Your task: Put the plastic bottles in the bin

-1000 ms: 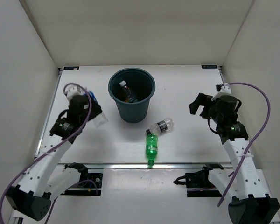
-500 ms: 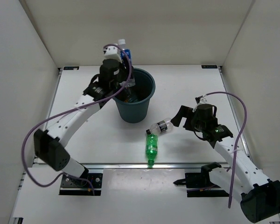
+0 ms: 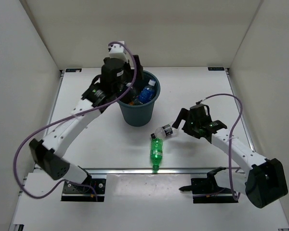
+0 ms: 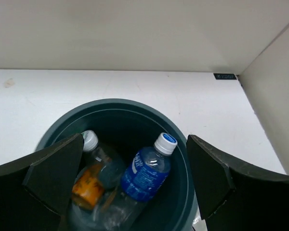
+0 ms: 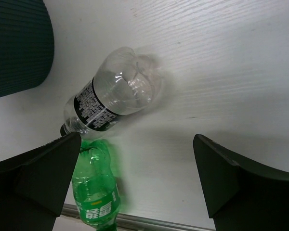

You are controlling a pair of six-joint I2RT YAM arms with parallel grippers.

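Note:
The clear dark-label bottle (image 3: 164,131) will come away by itself when I lift it, because the green bottle's end (image 3: 157,140) only just touches it.
The bin (image 3: 137,115) stands at the back middle of the table. In the left wrist view its rim (image 4: 111,103) encircles the blue-label bottle (image 4: 147,173), a clear white-capped bottle (image 4: 100,156) and the orange bottle (image 4: 86,188). My left gripper (image 3: 127,86) hangs open over the bin, its jaws (image 4: 133,179) wide apart with nothing between them. A clear dark-label bottle (image 3: 164,130) and the green bottle (image 3: 156,151) lie on the table in front of the bin. My right gripper (image 3: 179,124) is open just right of the clear bottle (image 5: 111,102); the green bottle (image 5: 94,188) lies by its left finger (image 5: 43,168).
White walls close in the table on the left, back and right. A metal rail (image 3: 154,169) runs along the table's front edge, right under the green bottle's capped neck. The bin wall (image 5: 19,43) fills the upper left of the right wrist view.
My left arm swung from the table's left side to above the bin, opened, and the blue-label bottle dropped in. My right arm came down and left toward the clear bottle.

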